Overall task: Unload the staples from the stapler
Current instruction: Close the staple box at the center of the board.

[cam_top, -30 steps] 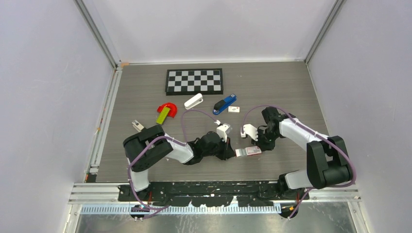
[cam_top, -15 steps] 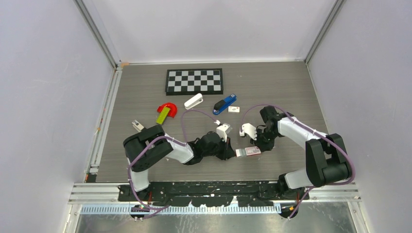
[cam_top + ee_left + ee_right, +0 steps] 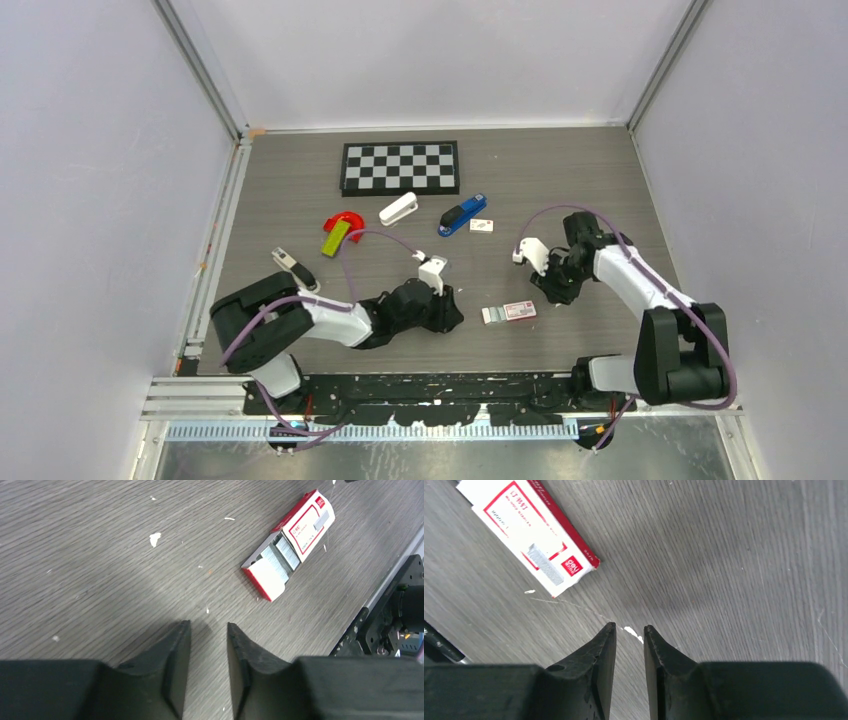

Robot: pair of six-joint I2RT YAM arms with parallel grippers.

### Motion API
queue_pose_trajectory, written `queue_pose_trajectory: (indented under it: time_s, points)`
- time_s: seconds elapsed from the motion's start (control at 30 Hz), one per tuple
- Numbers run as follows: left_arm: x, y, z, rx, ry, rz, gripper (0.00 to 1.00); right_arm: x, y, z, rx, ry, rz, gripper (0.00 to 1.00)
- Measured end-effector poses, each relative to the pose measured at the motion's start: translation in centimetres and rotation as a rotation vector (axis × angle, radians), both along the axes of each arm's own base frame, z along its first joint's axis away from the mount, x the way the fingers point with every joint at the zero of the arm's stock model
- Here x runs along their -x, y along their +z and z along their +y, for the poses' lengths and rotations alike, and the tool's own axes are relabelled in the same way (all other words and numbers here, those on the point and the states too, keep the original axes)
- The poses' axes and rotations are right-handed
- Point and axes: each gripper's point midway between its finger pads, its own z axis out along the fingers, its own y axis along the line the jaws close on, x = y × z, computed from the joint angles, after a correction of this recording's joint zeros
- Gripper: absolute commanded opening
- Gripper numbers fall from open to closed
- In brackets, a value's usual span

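Observation:
The loose staple box has the open drawer (image 3: 493, 315) sticking out of it, so the robot's left gripper should steady the drawer's end while the right gripper pushes the box's sleeve over the drawer from the opposite end (image 3: 533, 309).
The blue stapler (image 3: 462, 215) lies at the back centre of the table, far from both grippers. A red-and-white staple box (image 3: 509, 312) lies between the grippers, its drawer pulled out on the left. In the left wrist view the box (image 3: 300, 530) shows silver-grey staples (image 3: 281, 554) in the open drawer. My left gripper (image 3: 457, 318) (image 3: 209, 625) is left of the box, slightly open and empty. My right gripper (image 3: 553, 296) (image 3: 630, 627) is right of the box (image 3: 524, 530), slightly open and empty. Neither touches the box.
A white stapler (image 3: 398, 209), a small white card (image 3: 482, 225), a checkerboard (image 3: 400, 166), a red and green piece (image 3: 340, 229) and a small black-and-silver item (image 3: 293, 265) lie on the table. White flecks (image 3: 155, 539) dot the wood.
Both grippers have drawn back from the ends of the box, the left to the left and the right to the right. The box has stayed where it was.

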Motion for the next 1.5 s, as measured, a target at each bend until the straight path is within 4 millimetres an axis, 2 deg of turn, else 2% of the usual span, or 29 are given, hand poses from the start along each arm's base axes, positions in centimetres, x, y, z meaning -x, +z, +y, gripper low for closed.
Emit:
queue_pose_trajectory:
  time_s: [0.07, 0.23, 0.33, 0.47, 0.57, 0.6, 0.63, 0.7, 0.77, 0.9, 1.03, 1.17, 1.27, 1.5]
  points:
    - [0.2, 0.4, 0.7, 0.004, 0.007, -0.009, 0.49, 0.1, 0.8, -0.1, -0.017, -0.013, -0.017, 0.37]
    - [0.4, 2.5, 1.6, 0.058, 0.024, -0.046, 0.76, -0.2, 4.0, 0.3, -0.078, -0.059, -0.031, 0.37]
    - [0.2, 3.5, 1.8, 0.1, 0.042, -0.071, 0.99, -0.6, 6.9, 1.1, -0.128, -0.105, -0.037, 0.37]
    - [-0.1, 3.5, 2.5, 0.133, 0.097, -0.071, 1.0, -0.9, 10.0, 2.4, -0.218, -0.204, -0.051, 0.37]
    - [-0.6, 3.1, 3.2, 0.148, 0.182, -0.028, 1.0, -0.4, 10.5, 3.0, -0.26, -0.285, -0.025, 0.33]
    - [-0.7, 3.2, 3.1, 0.161, 0.2, -0.015, 0.99, -0.3, 10.3, 3.0, -0.264, -0.316, -0.012, 0.31]
    - [-0.7, 3.2, 3.1, 0.176, 0.217, -0.001, 0.93, -0.2, 9.9, 2.9, -0.259, -0.338, -0.001, 0.27]
    - [-0.7, 3.2, 3.0, 0.195, 0.244, 0.026, 0.77, 0.2, 8.7, 2.4, -0.229, -0.39, 0.026, 0.2]
    - [-0.3, 2.8, 2.7, 0.201, 0.261, 0.054, 0.61, 0.7, 7.6, 1.7, -0.192, -0.428, 0.049, 0.18]
    - [0.7, 2.1, 1.2, 0.185, 0.274, 0.107, 0.45, 1.0, 6.1, 0.8, -0.134, -0.461, 0.078, 0.15]
    - [1.2, 2.1, -0.5, 0.174, 0.308, 0.146, 0.42, 0.8, 4.6, 0.4, -0.094, -0.484, 0.123, 0.13]
    - [1.3, 1.2, -0.8, 0.145, 0.349, 0.179, 0.41, 0.8, 3.3, 0.2, -0.062, -0.497, 0.165, 0.13]
    - [1.3, 0.4, -0.8, 0.123, 0.364, 0.198, 0.34, 0.8, 2.5, 0.5, -0.045, -0.499, 0.192, 0.12]
    - [1.0, 0.1, -3.2, 0.166, 0.352, 0.218, 0.31, 0.9, 1.4, 0.8, -0.022, -0.502, 0.234, 0.12]
